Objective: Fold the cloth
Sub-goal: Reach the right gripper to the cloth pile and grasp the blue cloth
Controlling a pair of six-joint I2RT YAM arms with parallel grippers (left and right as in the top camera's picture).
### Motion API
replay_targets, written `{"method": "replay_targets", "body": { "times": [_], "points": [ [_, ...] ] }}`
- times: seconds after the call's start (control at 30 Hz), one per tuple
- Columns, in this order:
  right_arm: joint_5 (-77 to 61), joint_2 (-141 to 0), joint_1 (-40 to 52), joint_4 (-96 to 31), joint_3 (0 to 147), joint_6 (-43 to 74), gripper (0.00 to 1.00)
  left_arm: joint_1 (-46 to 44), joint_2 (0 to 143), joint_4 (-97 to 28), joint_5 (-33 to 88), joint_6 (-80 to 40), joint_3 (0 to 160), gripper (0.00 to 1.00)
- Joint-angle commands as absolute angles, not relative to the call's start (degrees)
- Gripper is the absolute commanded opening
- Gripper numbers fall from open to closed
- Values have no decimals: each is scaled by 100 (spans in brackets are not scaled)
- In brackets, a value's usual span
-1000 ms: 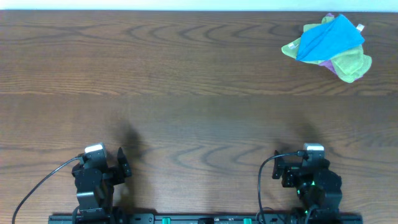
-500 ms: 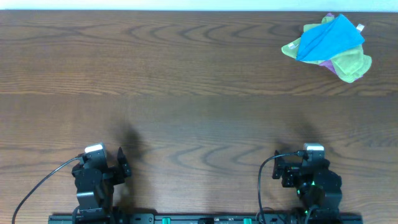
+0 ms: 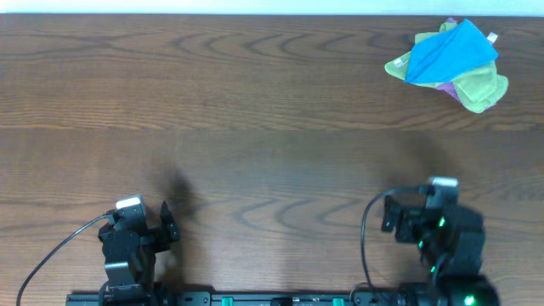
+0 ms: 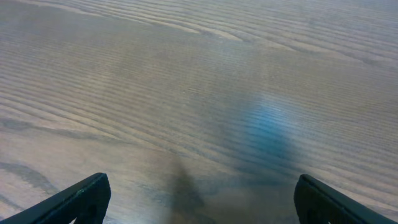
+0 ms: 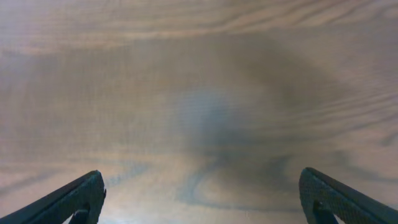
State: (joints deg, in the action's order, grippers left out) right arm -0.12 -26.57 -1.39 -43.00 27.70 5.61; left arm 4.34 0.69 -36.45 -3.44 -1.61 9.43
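Observation:
My right gripper should reach next until its fingers are on both sides of the sky-blue middle, because the sky-blue cloth lies on top of the yellow-green cloth and the way is open.
The sky-blue cloth lies crumpled at the far right corner of the table, on top of a yellow-green cloth and a purple cloth; its small white tag sticks out at the upper right. My left gripper sits at the near left edge, open and empty, its fingertips wide apart in the left wrist view over bare wood. My right gripper is at the near right, open and empty, also over bare wood in the right wrist view. Both are far from the cloth.
The wooden table spans the whole view. A black rail runs along the near edge between the arm bases. A cable loops beside the left arm.
My right arm has lifted and shifted a little to the right and away from the near edge. The left arm and the cloths have not moved.

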Motion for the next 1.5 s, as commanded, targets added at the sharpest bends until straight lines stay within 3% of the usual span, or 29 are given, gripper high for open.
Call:
{"method": "replay_targets", "body": {
  "times": [0.0,0.4,0.87,1.47],
  "points": [
    [126,-3647,-338,-4386,3640,683,99,447,21,-3667,-392,-128,891,95],
    [130,-7227,-941,-4886,6921,652,99,447,21,-3667,-392,-128,891,96],
    [115,-10390,-1354,-4840,9758,548,99,447,21,-3667,-392,-128,891,95],
    [239,-11837,-1400,-2674,10071,711,95,447,21,-3667,-392,-128,891,95]
  ]
}}
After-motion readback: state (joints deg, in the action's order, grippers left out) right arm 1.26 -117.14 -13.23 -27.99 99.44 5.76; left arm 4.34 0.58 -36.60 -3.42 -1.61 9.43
